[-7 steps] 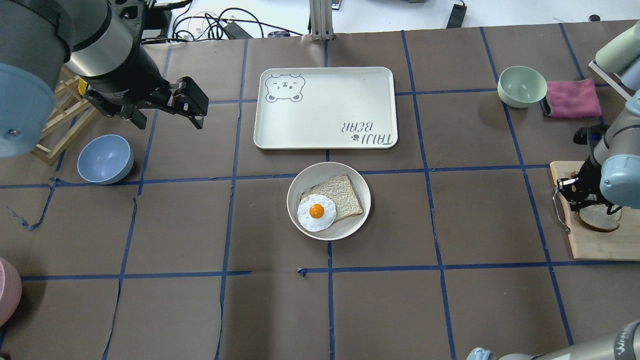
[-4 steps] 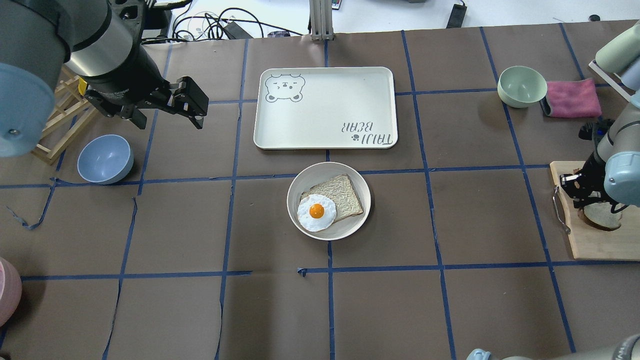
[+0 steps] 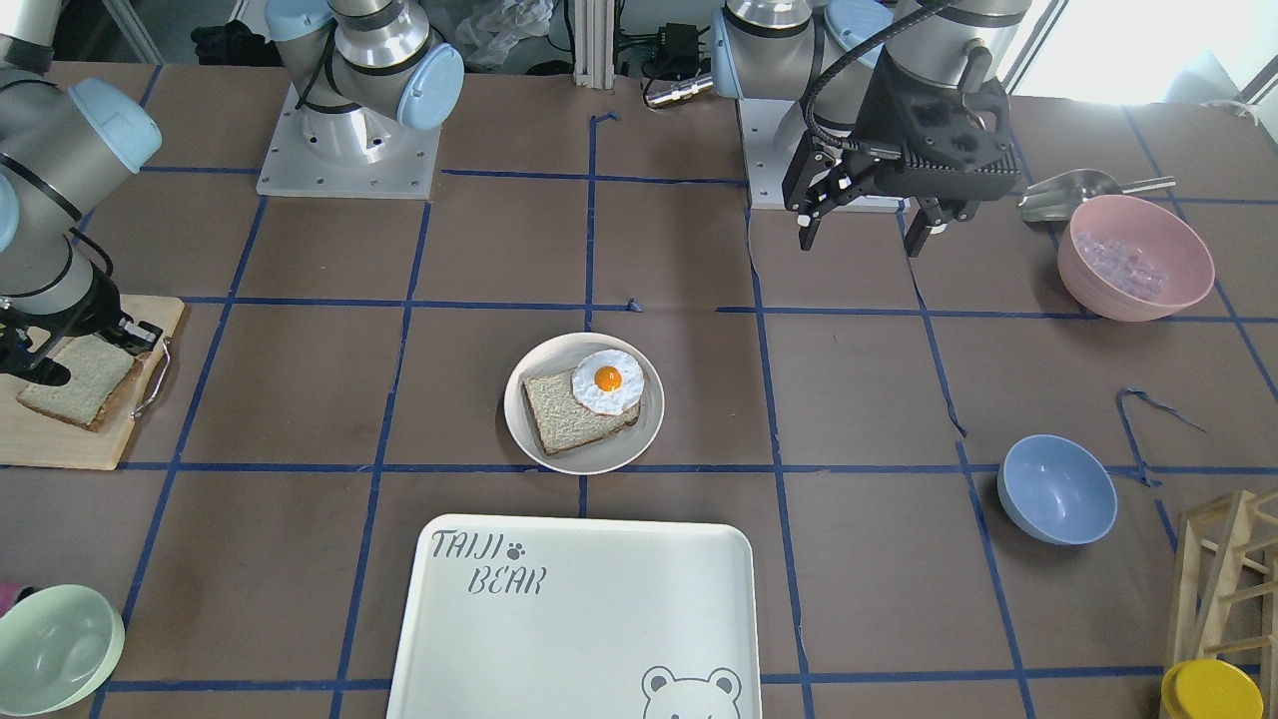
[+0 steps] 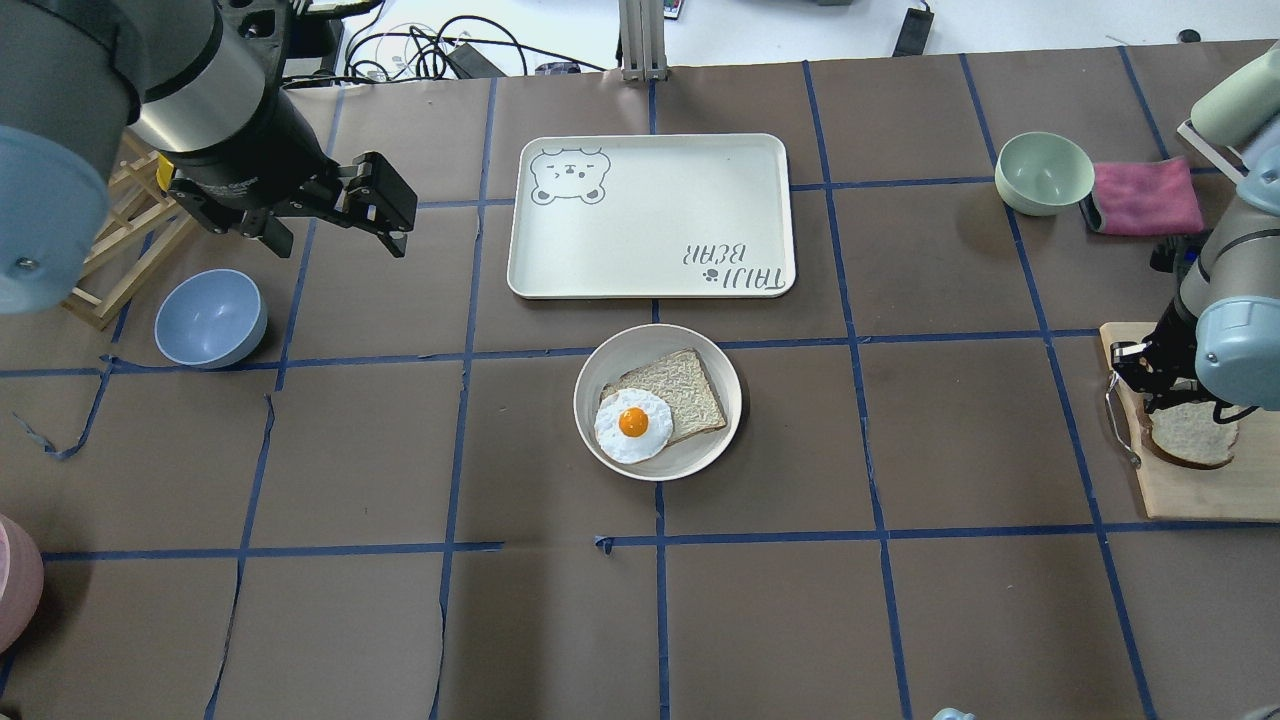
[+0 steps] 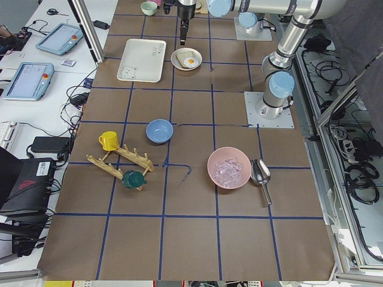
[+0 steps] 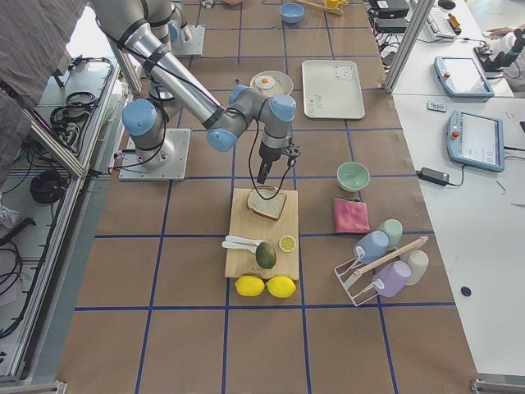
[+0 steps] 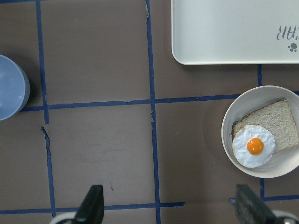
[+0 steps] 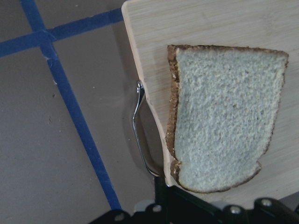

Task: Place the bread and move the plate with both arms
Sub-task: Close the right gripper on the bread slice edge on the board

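My right gripper should open, move further along the bread's crusted edge [image 8: 171,133] and straddle that edge before it lifts the bread, because its fingers only reach the bread's notched corner [image 8: 176,171].
The bread [image 4: 1192,442] lies flat on a wooden cutting board [image 4: 1200,495] at the table's right edge; it fills the right wrist view [image 8: 224,116] and shows in the front view [image 3: 75,379]. My right gripper [image 4: 1150,385] hangs at the slice's edge, and its jaws are nearly shut. The plate [image 4: 712,447] sits mid-table and holds a squarer slice [image 4: 690,390] and a fried egg [image 4: 632,424]. My left gripper [image 4: 335,240] hovers wide open and empty at the far left, well away from the plate [image 7: 285,170].
The white "TAIJI BEAR" tray [image 4: 650,215] lies just beyond the plate. A blue bowl [image 4: 210,318] and wooden rack [image 4: 130,230] stand at the left. A green bowl [image 4: 1043,172] and pink cloth [image 4: 1145,195] are at the far right. A pink bowl [image 3: 1133,258] stands near the left arm's base.
The right arm's wrist has shifted slightly over the cutting board near the bread. The left arm, plate and tray have not moved.
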Motion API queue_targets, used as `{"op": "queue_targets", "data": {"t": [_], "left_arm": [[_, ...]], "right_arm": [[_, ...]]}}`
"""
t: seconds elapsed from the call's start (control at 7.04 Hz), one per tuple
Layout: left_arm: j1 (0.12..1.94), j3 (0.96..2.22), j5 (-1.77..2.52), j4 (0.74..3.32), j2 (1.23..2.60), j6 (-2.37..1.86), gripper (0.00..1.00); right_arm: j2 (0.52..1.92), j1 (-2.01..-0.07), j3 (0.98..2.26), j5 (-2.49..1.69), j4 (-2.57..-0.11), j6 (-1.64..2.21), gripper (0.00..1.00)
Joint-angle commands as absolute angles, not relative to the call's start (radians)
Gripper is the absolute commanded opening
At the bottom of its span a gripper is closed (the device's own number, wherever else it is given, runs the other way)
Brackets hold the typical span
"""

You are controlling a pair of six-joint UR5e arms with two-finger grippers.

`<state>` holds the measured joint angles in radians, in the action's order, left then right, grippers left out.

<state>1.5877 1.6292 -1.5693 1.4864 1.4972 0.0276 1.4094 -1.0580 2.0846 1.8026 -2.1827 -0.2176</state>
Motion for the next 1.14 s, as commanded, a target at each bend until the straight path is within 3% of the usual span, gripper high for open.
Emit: {"op": "queue_targets", "data": {"t": [0.0,0.14,0.28,0.57,0.99], "left_arm": [[1.588,1.631,-1.569,1.486,1.497,0.028,1.0],[1.588,1.631,-1.569,1.486,1.497,0.028,1.0],[1.588,1.631,-1.569,1.486,1.497,0.028,1.0],[1.588,1.629,-1.569,1.486,1.497,0.028,1.0],[1.588,1.631,-1.569,1.486,1.497,0.028,1.0]], "right_arm": [[1.387,-1.049,2.085,1.807,-2.201,-0.3,0.25],[1.379,-1.049,2.082,1.806,-2.213,-0.301,0.4],[1.361,-1.048,2.08,1.807,-2.247,-0.311,0.44],[1.332,-1.048,2.082,1.81,-2.287,-0.316,0.44],[1.325,-1.048,2.082,1.813,-2.289,-0.316,0.33]]}}
